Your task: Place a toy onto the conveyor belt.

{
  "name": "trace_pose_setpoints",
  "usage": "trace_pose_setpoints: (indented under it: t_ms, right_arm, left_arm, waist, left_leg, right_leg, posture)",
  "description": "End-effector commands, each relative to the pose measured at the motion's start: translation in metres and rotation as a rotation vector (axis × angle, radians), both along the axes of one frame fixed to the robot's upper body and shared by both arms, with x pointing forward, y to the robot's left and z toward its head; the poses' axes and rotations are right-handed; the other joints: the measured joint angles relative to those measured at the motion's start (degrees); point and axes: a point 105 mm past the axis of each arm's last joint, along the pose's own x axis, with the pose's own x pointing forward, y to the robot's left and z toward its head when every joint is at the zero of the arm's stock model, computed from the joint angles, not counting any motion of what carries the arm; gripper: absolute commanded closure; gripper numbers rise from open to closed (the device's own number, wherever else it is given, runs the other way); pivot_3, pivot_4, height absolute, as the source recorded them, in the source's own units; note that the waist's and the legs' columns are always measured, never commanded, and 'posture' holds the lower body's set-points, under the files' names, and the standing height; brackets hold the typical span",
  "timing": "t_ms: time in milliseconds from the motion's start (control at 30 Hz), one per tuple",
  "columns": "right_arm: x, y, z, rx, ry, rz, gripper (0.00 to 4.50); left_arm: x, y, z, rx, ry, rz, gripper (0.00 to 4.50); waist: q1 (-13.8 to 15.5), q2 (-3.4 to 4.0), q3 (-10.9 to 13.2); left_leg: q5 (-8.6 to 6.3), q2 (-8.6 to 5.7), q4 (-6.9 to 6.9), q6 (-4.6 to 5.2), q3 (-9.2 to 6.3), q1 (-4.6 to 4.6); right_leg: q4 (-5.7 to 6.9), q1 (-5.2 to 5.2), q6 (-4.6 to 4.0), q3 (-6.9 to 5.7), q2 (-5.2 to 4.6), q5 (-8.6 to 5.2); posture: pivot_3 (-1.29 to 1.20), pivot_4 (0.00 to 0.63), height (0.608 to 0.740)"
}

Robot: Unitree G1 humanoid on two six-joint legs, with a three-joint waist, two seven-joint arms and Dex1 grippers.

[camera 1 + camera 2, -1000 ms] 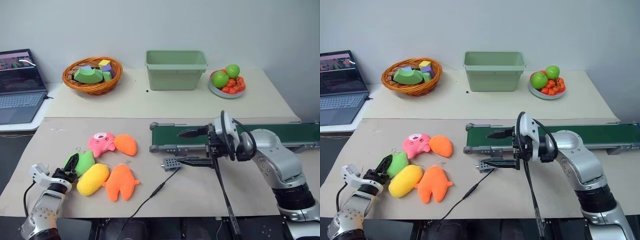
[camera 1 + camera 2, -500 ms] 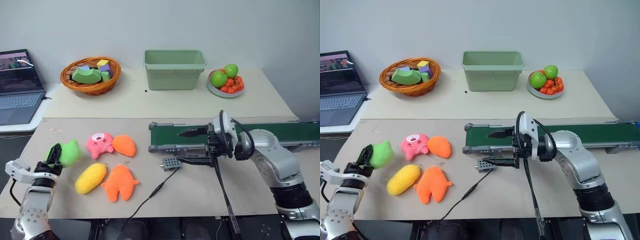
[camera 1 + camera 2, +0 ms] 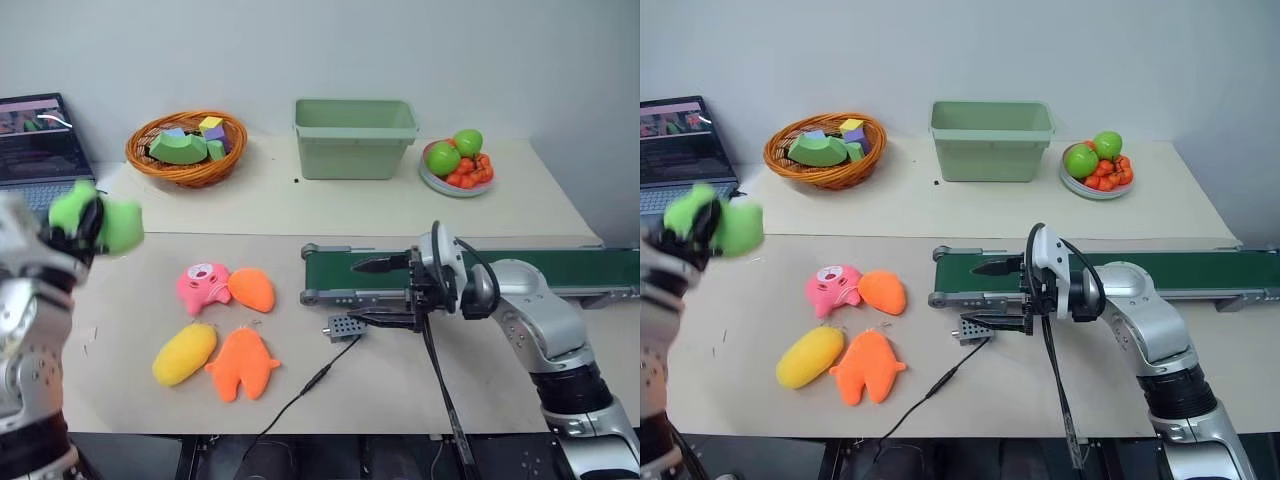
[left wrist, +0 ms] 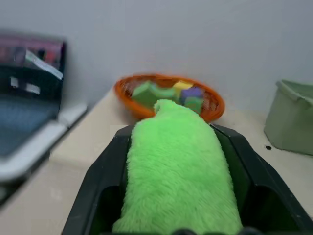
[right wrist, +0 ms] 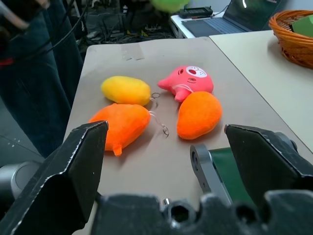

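Note:
The conveyor belt's end [image 3: 328, 268] next to the plushes is empty, so my left gripper should keep taking the lime-green toy there until the toy touches the belt [image 3: 338, 272], then let go.
The lime-green fuzzy toy [image 3: 108, 222] hangs high over the table's left side, with my left gripper [image 3: 88, 218] shut on it. In the left wrist view the toy [image 4: 176, 166] bulges between the black fingers [image 4: 105, 186]. The conveyor belt [image 3: 560, 268], dark green in a grey frame, runs along the right half of the table. My right gripper [image 3: 372, 293] stands open at the belt's left end, pointing left, one finger over the belt and one in front of it, with nothing between them. The right wrist view looks past the belt's end roller [image 5: 203, 164].
A pink plush [image 3: 203, 287], two orange plushes [image 3: 252, 289] [image 3: 243, 363] and a yellow plush [image 3: 185, 353] lie left of the belt. A small grey box [image 3: 343, 327] with a cable sits by the belt end. Behind stand a wicker basket [image 3: 185, 150], a light green bin [image 3: 355, 138], a fruit plate [image 3: 458, 160] and a laptop [image 3: 35, 140].
My left gripper has lifted the green toy from beside the yellow plush to well above the table. The right arm has stayed where it was.

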Motion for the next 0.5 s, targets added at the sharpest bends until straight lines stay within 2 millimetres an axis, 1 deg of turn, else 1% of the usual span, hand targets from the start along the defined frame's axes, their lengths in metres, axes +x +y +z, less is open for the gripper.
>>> trace_pose_setpoints:
  t_ms: [33,100,133,200,267,333,400,500]
  right_arm:
    - [0.001,0.0,0.008,0.024,-0.052,-0.017,0.0]
    - [0.002,0.0,0.01,0.046,-0.052,-0.032,0.0]
    - [0.002,0.001,0.009,0.052,-0.056,-0.04,0.0]
    - [0.002,0.002,0.009,0.062,-0.062,-0.053,0.0]
    - [0.001,0.002,0.009,0.07,-0.07,-0.07,0.0]
    - [-0.001,0.0,0.01,0.083,-0.079,-0.097,0.0]
    - [-0.003,-0.003,0.012,0.098,-0.086,-0.128,0.0]
    - [-0.007,-0.005,0.013,0.111,-0.096,-0.168,0.0]
  left_arm:
    - [0.021,-0.052,0.004,0.382,0.019,-0.063,2.19]
    - [0.043,-0.103,-0.009,0.795,-0.002,-0.121,2.19]
    - [0.052,-0.13,-0.019,0.961,-0.031,-0.16,2.19]
    - [0.067,-0.173,-0.037,1.221,-0.12,-0.227,2.19]
    - [0.073,-0.209,-0.059,1.46,-0.247,-0.293,2.19]
    - [0.077,-0.233,-0.086,1.649,-0.345,-0.36,2.19]
    - [0.08,-0.246,-0.114,1.782,-0.411,-0.437,2.19]
    - [0.079,-0.259,-0.143,1.883,-0.483,-0.556,2.19]
  waist:
    - [-0.19,0.05,-0.01]
    - [-0.21,0.06,0.0]
    - [-0.01,0.05,0.0]
    - [0.23,0.06,0.0]
    - [0.26,0.04,0.0]
    - [0.01,0.05,0.0]
    - [-0.29,0.05,0.0]
    - [-0.64,0.03,0.01]
  left_leg:
    - [0.0,-0.01,-0.02,0.0,0.02,0.01]
    - [0.0,0.0,-0.07,0.0,0.05,0.01]
    - [0.01,0.01,-0.06,-0.01,0.06,0.0]
    - [0.05,-0.04,-0.06,-0.06,0.06,-0.02]
    - [0.04,-0.05,-0.04,-0.05,0.06,-0.06]
    - [0.04,-0.06,-0.03,-0.03,0.04,-0.25]
    - [0.04,-0.01,-0.04,-0.03,0.1,-0.28]
    - [0.05,0.01,-0.03,-0.02,0.13,-0.36]
  right_leg:
    - [-0.01,-0.01,0.0,0.02,-0.01,0.0]
    - [-0.01,-0.04,0.0,0.01,0.0,0.0]
    - [0.0,-0.03,0.0,-0.02,0.01,0.0]
    - [-0.06,0.03,0.01,-0.04,0.01,0.03]
    - [-0.07,0.01,0.03,-0.01,0.01,0.06]
    - [-0.11,-0.12,0.06,-0.05,0.02,0.08]
    - [0.03,-0.19,0.07,-0.04,0.05,0.08]
    - [0.06,-0.27,0.07,-0.04,0.1,0.08]
  posture:
    - [0.0,0.15,0.728]
    - [0.0,0.15,0.728]
    - [0.0,0.15,0.728]
    - [0.0,0.15,0.728]
    - [0.0,0.15,0.728]
    - [0.0,0.15,0.728]
    - [0.0,0.15,0.728]
    - [0.0,0.15,0.728]
